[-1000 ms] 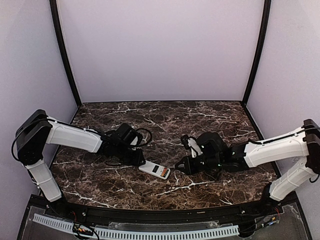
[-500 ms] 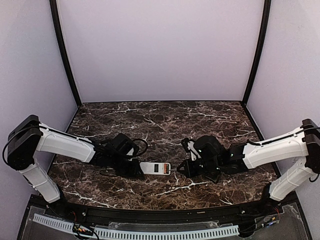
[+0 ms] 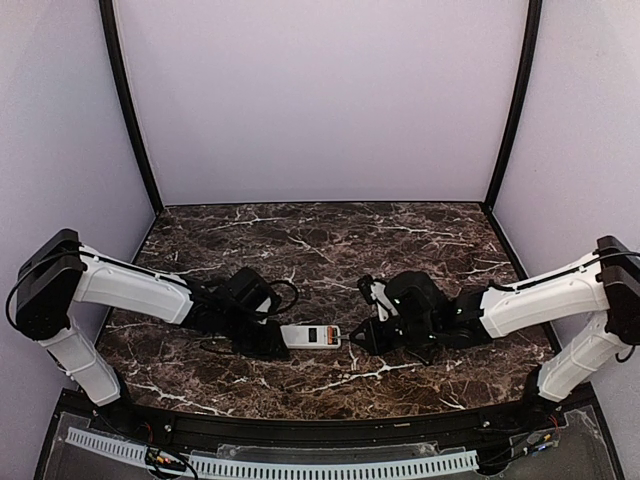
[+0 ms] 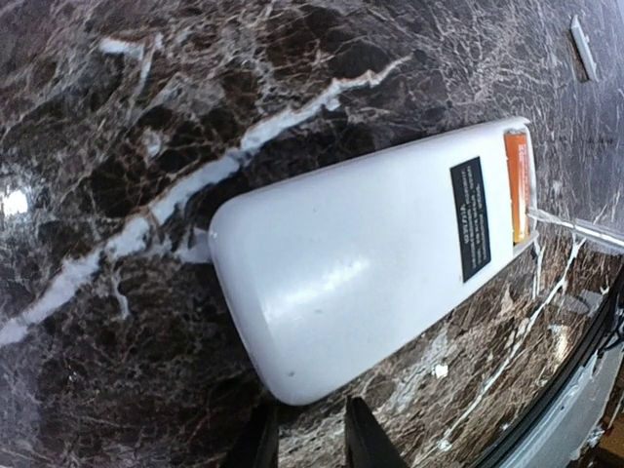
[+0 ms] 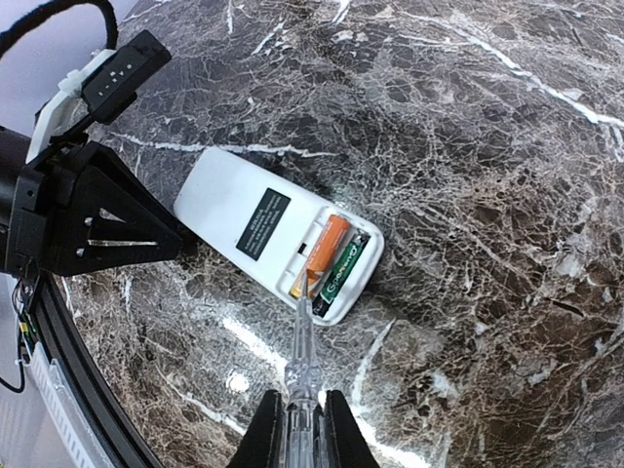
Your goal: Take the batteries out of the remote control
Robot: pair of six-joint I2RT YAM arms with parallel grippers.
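Observation:
The tool's tip rests on the orange battery's end (image 5: 300, 285), so my right gripper should move it into the gap (image 5: 329, 269) next to the green battery and pry from there.
The white remote control (image 3: 312, 336) lies back side up on the marble table, its battery bay uncovered. The bay holds two batteries, one orange (image 5: 322, 255) and one green-and-black (image 5: 343, 273). My right gripper (image 5: 300, 429) is shut on a clear plastic pry tool (image 5: 302, 361). The tool's tip rests at the near end of the orange battery. My left gripper (image 4: 307, 439) sits at the remote's (image 4: 370, 263) rounded opposite end. Its fingers are only slightly apart with nothing between them, tips at the remote's edge. The orange battery (image 4: 517, 185) also shows in the left wrist view.
A small pale flat piece (image 4: 582, 47) lies on the table beyond the remote in the left wrist view. The left arm's black gripper body (image 5: 97, 219) crowds the remote's left end. Purple walls enclose the table on three sides, and a black rail (image 3: 320, 435) runs along the near edge.
The remote swung from a slant to level and shifted slightly as my left gripper moved toward the near edge. My right gripper moved left, bringing the tool tip to the battery bay.

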